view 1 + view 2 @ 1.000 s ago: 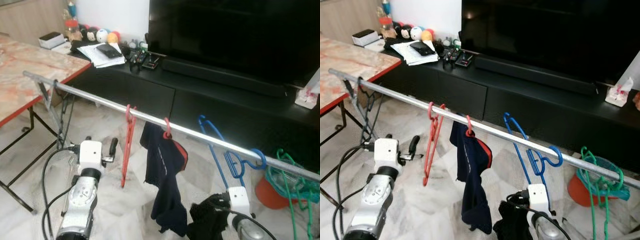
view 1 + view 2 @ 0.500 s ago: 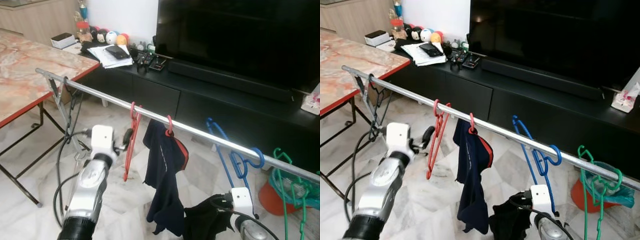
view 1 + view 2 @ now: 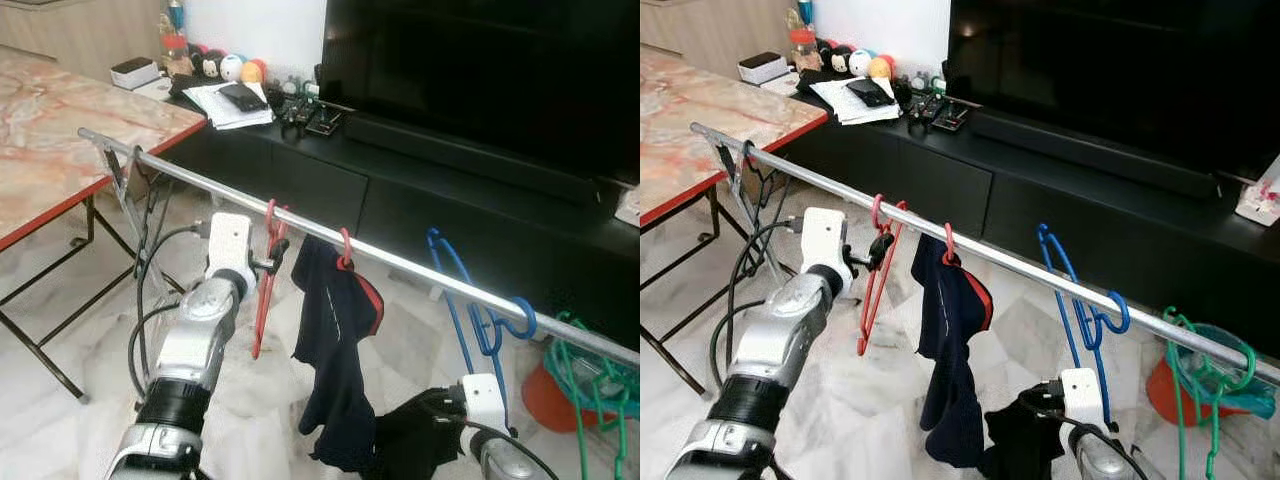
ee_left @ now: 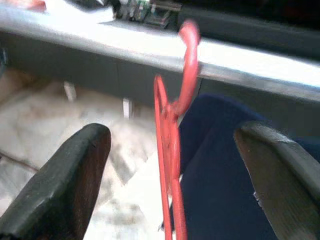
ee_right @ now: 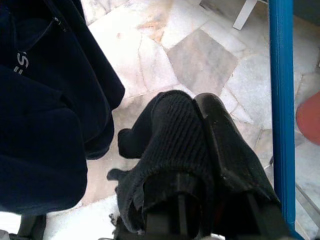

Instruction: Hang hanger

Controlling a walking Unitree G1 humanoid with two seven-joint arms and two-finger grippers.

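Note:
My gripper will lift the empty red hanger (image 3: 264, 300), and the hanger should come off by itself and leave the navy garment hanging, because their hooks sit apart on the rail (image 3: 314, 228).
A red hanger (image 3: 262, 296) hangs bare from the silver rail (image 3: 180, 178). My left gripper (image 3: 277, 250) is raised right up to it, open, and in the left wrist view the red hanger (image 4: 171, 150) sits between the two fingers (image 4: 75, 170), untouched. Beside it a second red hanger carries a navy garment (image 3: 335, 330). Farther right on the rail hang a blue hanger (image 3: 468, 305) and a green hanger (image 3: 592, 395). Low at the front, my right gripper (image 5: 199, 107) is shut on a black knitted cloth (image 5: 165, 150).
A marble-topped table (image 3: 60, 130) with a red edge stands at the left. A black TV console (image 3: 450, 200) with a large TV runs behind the rail. An orange bucket (image 3: 548, 388) sits on the floor at the right. Cables trail from the left arm.
My left arm has lifted and reached forward from low on the floor side up to the bare red hanger. The camera has shifted a little. The right gripper still holds the black cloth.

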